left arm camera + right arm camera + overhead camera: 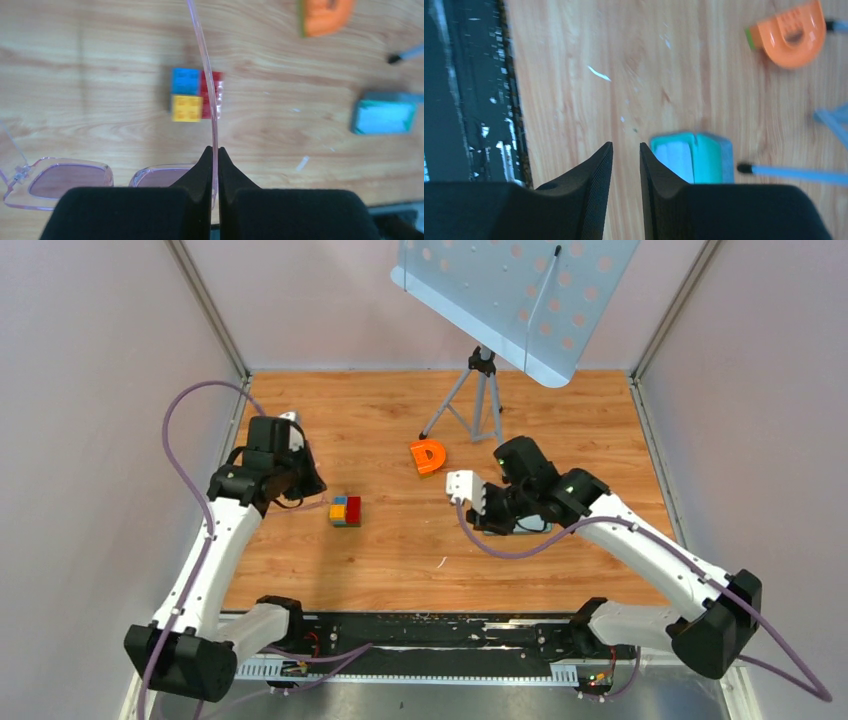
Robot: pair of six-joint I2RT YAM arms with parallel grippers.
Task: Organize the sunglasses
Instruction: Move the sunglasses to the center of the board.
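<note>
My left gripper holds an open temple arm (205, 55); I should set the sunglasses down and take their bridge so the arms can fold.
My left gripper (214, 152) is shut on one thin temple arm of the pale pink translucent sunglasses (70, 180). The arm runs up from the jaws across the view, and the two lenses show at lower left, well above the wood. In the top view this gripper (303, 487) is at the table's left. My right gripper (625, 147) is slightly open and empty, well above the wood. The grey case with green inside (694, 157) lies just right of its fingertips. The case also shows in the left wrist view (384, 114). In the top view the right gripper (488, 517) covers most of it.
A block of blue, yellow and red bricks (346, 510) sits right of the left gripper. An orange D-shaped piece (428, 456) lies at mid table. A tripod (478, 400) with a perforated panel stands behind it, one leg near the case (794, 174). The black base rail (469, 100) runs along the near edge.
</note>
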